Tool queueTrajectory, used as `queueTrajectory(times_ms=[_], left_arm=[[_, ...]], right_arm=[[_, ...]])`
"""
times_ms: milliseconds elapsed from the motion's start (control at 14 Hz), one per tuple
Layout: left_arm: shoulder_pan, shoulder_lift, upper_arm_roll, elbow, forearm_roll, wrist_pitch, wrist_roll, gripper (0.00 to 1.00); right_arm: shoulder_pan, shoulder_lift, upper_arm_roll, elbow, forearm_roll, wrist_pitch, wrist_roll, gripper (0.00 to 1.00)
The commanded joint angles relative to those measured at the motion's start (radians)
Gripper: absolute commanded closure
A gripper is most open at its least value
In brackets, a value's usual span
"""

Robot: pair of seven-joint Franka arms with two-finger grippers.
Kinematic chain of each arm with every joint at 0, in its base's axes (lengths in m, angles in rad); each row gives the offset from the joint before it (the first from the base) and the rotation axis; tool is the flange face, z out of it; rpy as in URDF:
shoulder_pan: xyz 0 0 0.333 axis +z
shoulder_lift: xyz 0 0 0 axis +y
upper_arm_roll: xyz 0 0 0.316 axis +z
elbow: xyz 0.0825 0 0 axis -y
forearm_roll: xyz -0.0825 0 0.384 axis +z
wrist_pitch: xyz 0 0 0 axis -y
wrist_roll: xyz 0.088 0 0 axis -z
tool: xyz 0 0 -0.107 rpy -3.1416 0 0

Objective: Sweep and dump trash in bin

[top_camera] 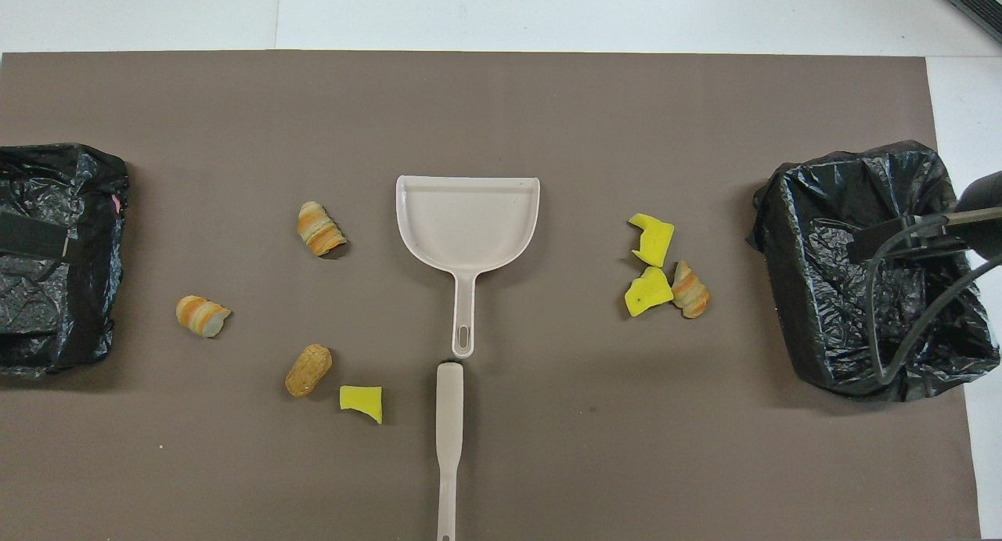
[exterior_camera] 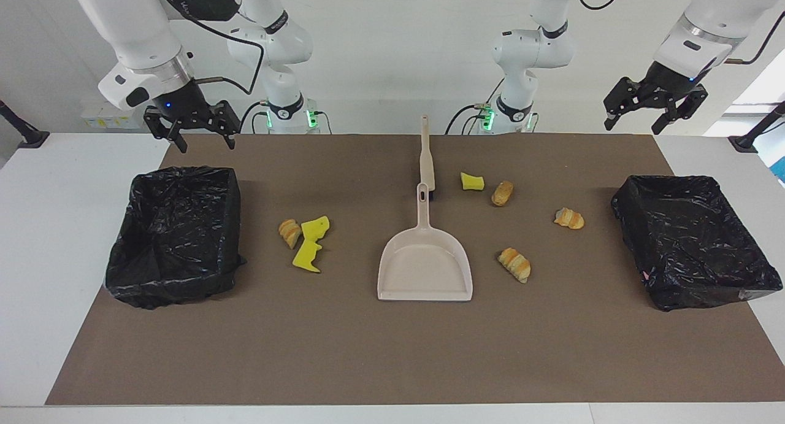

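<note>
The hand brush's handle [top_camera: 448, 489] points toward the robots and is clear of the trash. My open left gripper should go on toward that handle [top_camera: 447, 503] until its fingers close around it.
The trash lies scattered on the brown mat around a beige dustpan [exterior_camera: 424, 265] and a beige hand brush [exterior_camera: 427, 160]. Toward the right arm's end lie a bread roll [exterior_camera: 290, 232] and two yellow sponge [exterior_camera: 311, 245] pieces. Toward the left arm's end lie a yellow sponge piece [exterior_camera: 472, 181], two rolls and a peanut [exterior_camera: 502, 192] [exterior_camera: 569, 218] [exterior_camera: 515, 264]. Two black-lined bins [exterior_camera: 184, 173] [exterior_camera: 668, 181] stand at the mat's ends. My right gripper [exterior_camera: 206, 140] hangs open over its bin. My left gripper [exterior_camera: 631, 123] hangs open, high over its end.
The dustpan [top_camera: 467, 220] lies mouth away from the robots, its handle end-to-end with the brush [top_camera: 449, 431]. White table [exterior_camera: 55, 227] borders the mat [exterior_camera: 392, 350]. A cable [top_camera: 900, 306] loops over the bin at the right arm's end.
</note>
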Motion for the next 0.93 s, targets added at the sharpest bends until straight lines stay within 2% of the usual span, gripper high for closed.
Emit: queueTrajectory(times_ms=[0, 286, 500, 714, 857], left_arm=[[-0.026, -0.063, 0.015, -0.092, 0.017, 0.036, 0.008, 0.00], [-0.038, -0.066, 0.006, -0.115, 0.017, 0.051, -0.002, 0.00], [-0.101, -0.115, 0.000, -0.205, 0.017, 0.048, -0.009, 0.00], [-0.159, -0.200, -0.005, -0.356, 0.009, 0.051, -0.110, 0.00], [-0.259, -0.259, -0.032, -0.500, 0.009, 0.086, -0.234, 0.00]], right_arm=[[-0.002, -0.016, -0.003, -0.021, 0.011, 0.012, 0.011, 0.00], [-0.002, -0.016, -0.003, -0.021, 0.011, 0.012, 0.011, 0.00], [-0.002, -0.016, -0.003, -0.021, 0.011, 0.012, 0.011, 0.00], [-0.001, -0.016, -0.003, -0.021, 0.011, 0.012, 0.011, 0.00], [-0.002, -0.016, -0.003, -0.021, 0.011, 0.012, 0.011, 0.00]])
